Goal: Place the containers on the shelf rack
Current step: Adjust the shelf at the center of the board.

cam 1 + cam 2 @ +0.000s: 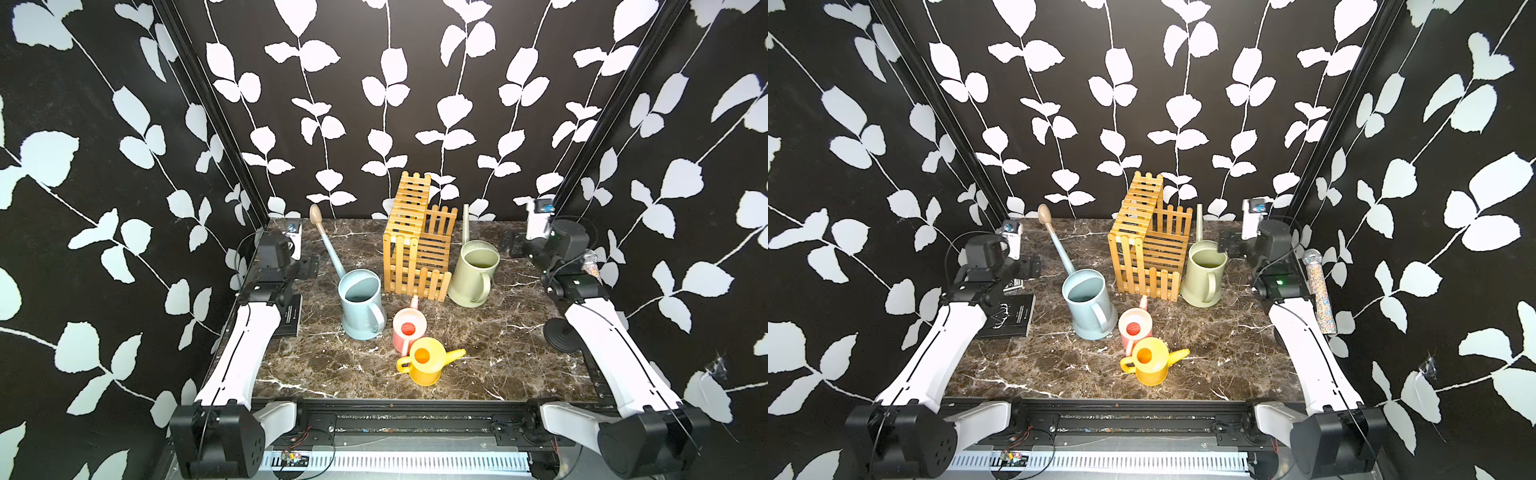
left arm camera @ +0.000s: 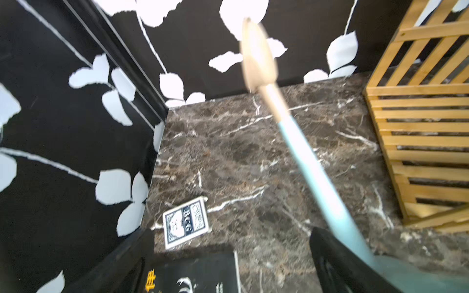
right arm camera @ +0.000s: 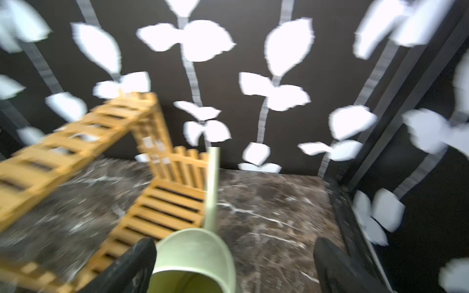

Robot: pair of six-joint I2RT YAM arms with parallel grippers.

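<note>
The shelf rack's open side [image 1: 436,244] faces my right gripper, so it should keep moving toward the shelf rack until my fingers close on its slatted end [image 1: 411,270].
The wooden shelf rack [image 1: 415,245] [image 1: 1150,249] stands at the back middle with nothing on its tiers. The pale blue can [image 1: 361,307] [image 1: 1088,303] stands left of it, the sage green can [image 1: 473,274] [image 1: 1204,274] right of it. In front are the pink can [image 1: 409,330] and the yellow can [image 1: 426,361]. My left gripper [image 1: 309,266] [image 2: 233,279] is open beside the blue spout [image 2: 317,172]. My right gripper [image 1: 1233,245] [image 3: 236,269] is open, held up beside the green can, whose rim [image 3: 193,253] is clear of its fingers.
A black book [image 1: 1013,316] and a card box [image 2: 186,223] lie by the left arm. A glittery microphone [image 1: 1318,291] leans on the right wall, and a black disc [image 1: 561,334] sits beside the right arm. Patterned walls close in three sides.
</note>
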